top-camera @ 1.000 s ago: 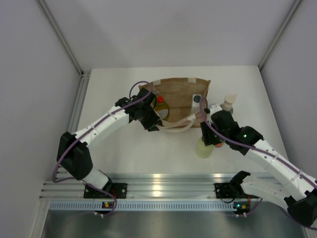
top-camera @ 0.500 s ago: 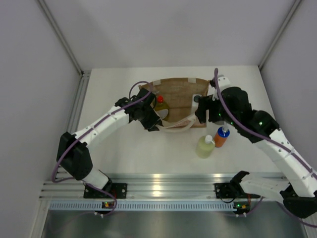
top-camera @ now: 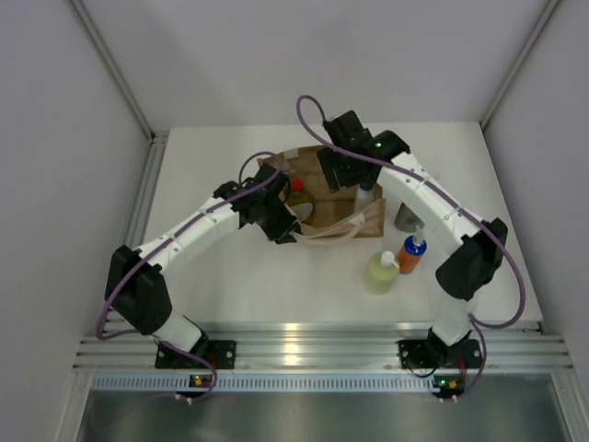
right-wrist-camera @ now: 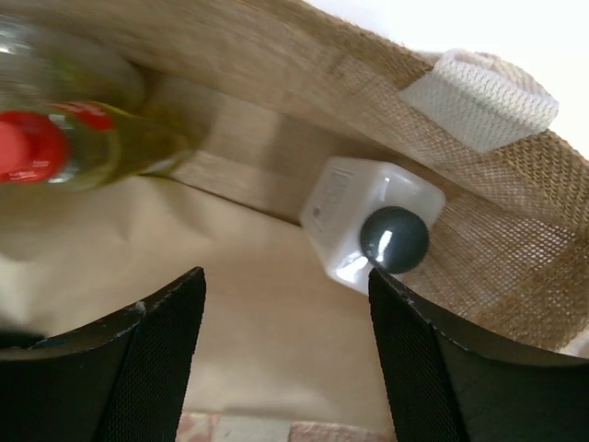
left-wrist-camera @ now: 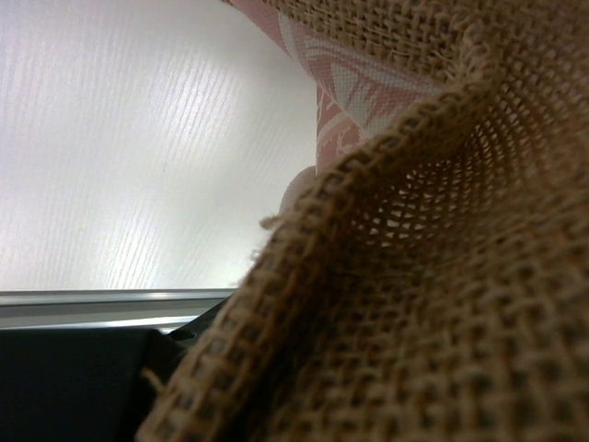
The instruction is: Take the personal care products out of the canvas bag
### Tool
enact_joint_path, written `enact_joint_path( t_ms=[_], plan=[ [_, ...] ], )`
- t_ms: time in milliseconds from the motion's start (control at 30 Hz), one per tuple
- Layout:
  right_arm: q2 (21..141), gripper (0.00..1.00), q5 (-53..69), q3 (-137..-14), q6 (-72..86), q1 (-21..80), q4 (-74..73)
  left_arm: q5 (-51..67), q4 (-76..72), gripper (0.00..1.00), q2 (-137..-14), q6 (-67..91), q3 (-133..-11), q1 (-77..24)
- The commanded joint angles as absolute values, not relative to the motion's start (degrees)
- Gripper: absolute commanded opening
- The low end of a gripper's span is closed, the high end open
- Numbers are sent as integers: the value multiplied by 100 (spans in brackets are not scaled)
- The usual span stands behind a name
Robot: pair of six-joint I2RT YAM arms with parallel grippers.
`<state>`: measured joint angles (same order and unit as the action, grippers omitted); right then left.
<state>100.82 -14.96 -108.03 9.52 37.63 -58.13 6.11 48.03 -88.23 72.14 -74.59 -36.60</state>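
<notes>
My gripper will lift the white bottle (top-camera: 364, 196), and it will come out alone and leave that corner of the bag empty. Open bag bottom (top-camera: 334, 209) lies between it and the yellow bottle.
The canvas bag (top-camera: 371, 219) stands at the table's middle back. My left gripper (top-camera: 279, 221) grips its left rim; in the left wrist view burlap covers much of the picture and a black part of the gripper shows at the lower left. My right gripper (top-camera: 342, 175) hovers open and empty over the bag's mouth (right-wrist-camera: 285, 276). Inside the bag stand a white dark-capped bottle (right-wrist-camera: 377, 230) by the right wall and a yellow red-capped bottle (right-wrist-camera: 55, 147) at the left (top-camera: 297, 189). On the table to the bag's right stand the pale-green bottle (top-camera: 381, 273), the orange blue-capped bottle (top-camera: 411, 255) and the grey-green bottle (top-camera: 408, 218), partly under my right arm. The silvery tube is in the bag beside the yellow bottle.
The bag's cream handles (top-camera: 327, 232) droop over its front side. A cream tab (right-wrist-camera: 479, 97) sits on the rim near the white bottle. An aluminium rail (top-camera: 294, 345) runs along the table's near edge. Grey walls close in both sides.
My right gripper left the pale-green bottle standing beside the orange one, then swung back and up over the bag's mouth. The left arm has not moved.
</notes>
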Motion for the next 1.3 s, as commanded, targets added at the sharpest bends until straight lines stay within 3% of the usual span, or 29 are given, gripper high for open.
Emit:
enact_joint_path(
  t_ms=[0,600,933,1200,1233,1267],
  plan=[
    [10317,70,-2363,-11442,835,3700,-6468,765,4746,31,-8719,7339,-7567,-3726],
    [11382,72,-3665,-11118,1476,3542,-6399,835,4746,31,-8771,7278,-7576,-3718],
    [11461,69,-2892,-10434,1494,3367,-5714,817,4746,31,-8710,7269,-7603,-3718],
    [11110,61,-2269,-9528,1626,3103,-4958,817,4755,31,-8684,7233,-7567,-3727],
    [11092,58,-2241,-9475,1635,3076,-4861,817,4755,31,-8675,7225,-7567,-3718],
    [11031,44,-2233,-9344,1635,3067,-4791,817,4755,31,-8666,7225,-7567,-3726]
  ],
)
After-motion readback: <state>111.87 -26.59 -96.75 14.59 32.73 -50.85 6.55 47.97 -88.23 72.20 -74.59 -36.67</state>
